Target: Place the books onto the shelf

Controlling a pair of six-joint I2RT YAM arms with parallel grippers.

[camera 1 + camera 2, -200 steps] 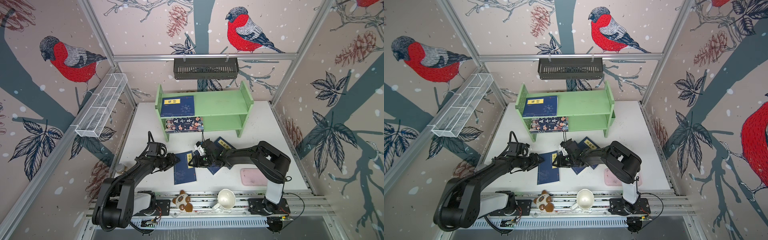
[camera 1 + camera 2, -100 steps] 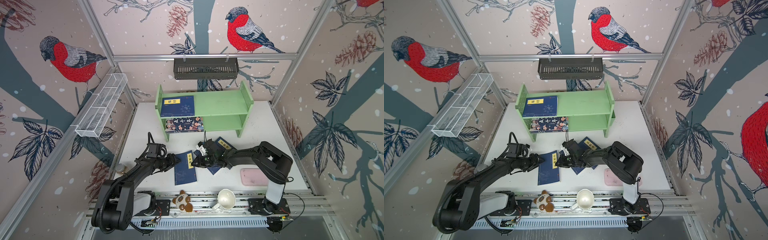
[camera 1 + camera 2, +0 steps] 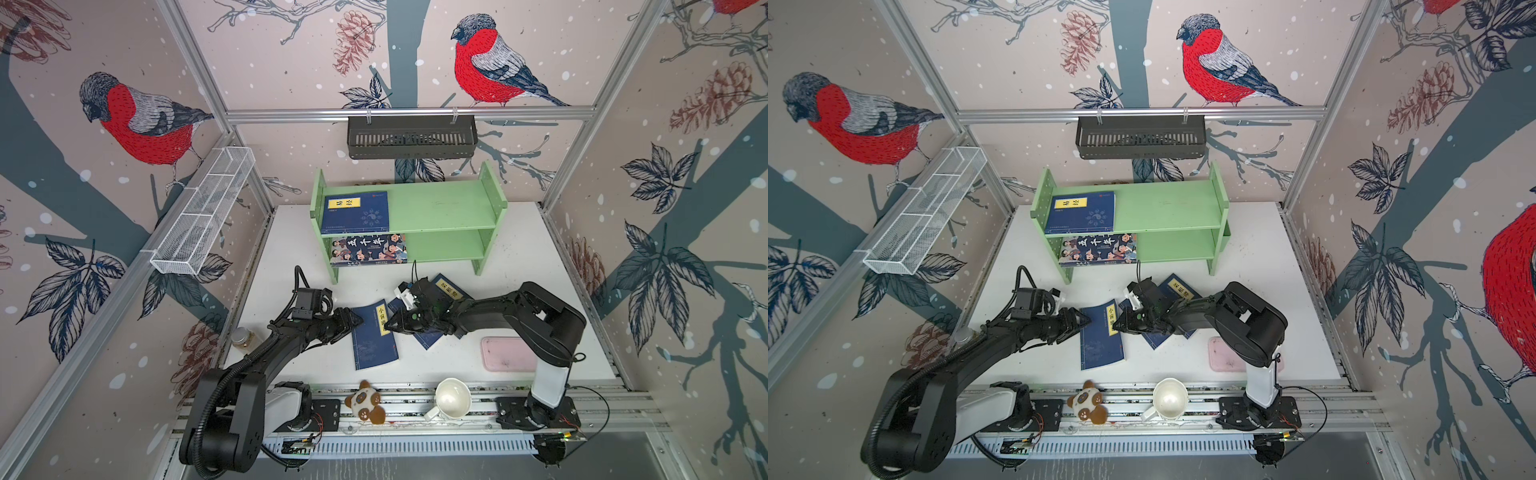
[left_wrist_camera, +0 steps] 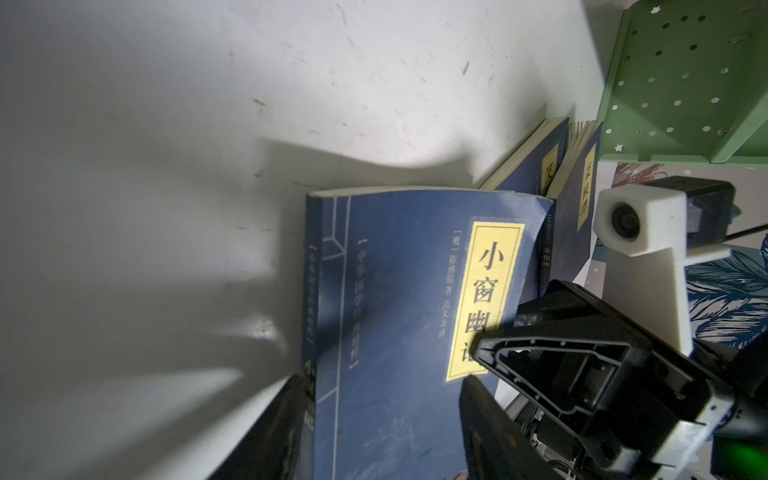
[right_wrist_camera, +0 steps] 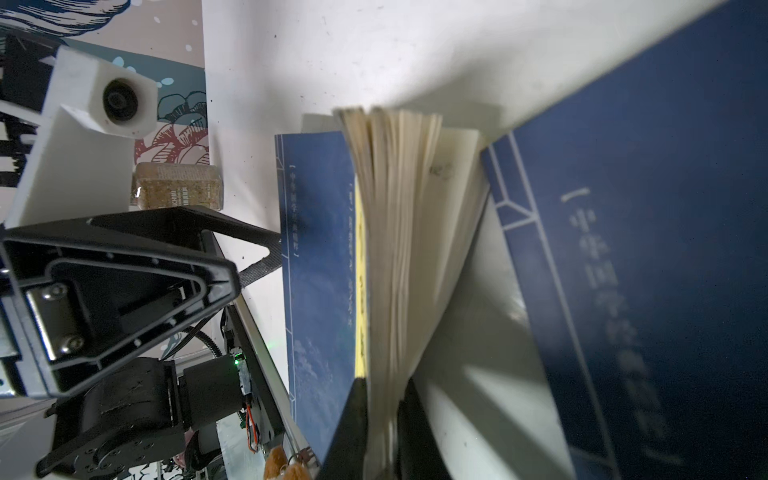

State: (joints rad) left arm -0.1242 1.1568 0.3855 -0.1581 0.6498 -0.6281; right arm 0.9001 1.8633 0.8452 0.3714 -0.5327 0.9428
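My right gripper is holding the book's page edge, so it should lift the book off the table next, while my left gripper should stay open and move clear of the spine.
A navy book with a yellow label lies on the white table between both arms. My right gripper is shut on that book's fanned page edge, which is raised off the table. My left gripper stands open at the book's spine side, with its cover between the fingers. Two more navy books lie under the right arm. The green shelf holds a navy book on top and a cartoon book below.
A pink tray lies near the right arm's base. A white mug and a plush panda sit at the front rail, with a small jar at the left. A black basket and a white wire basket hang on the walls.
The right gripper has closed on the middle book's page edge. The left arm has barely moved.
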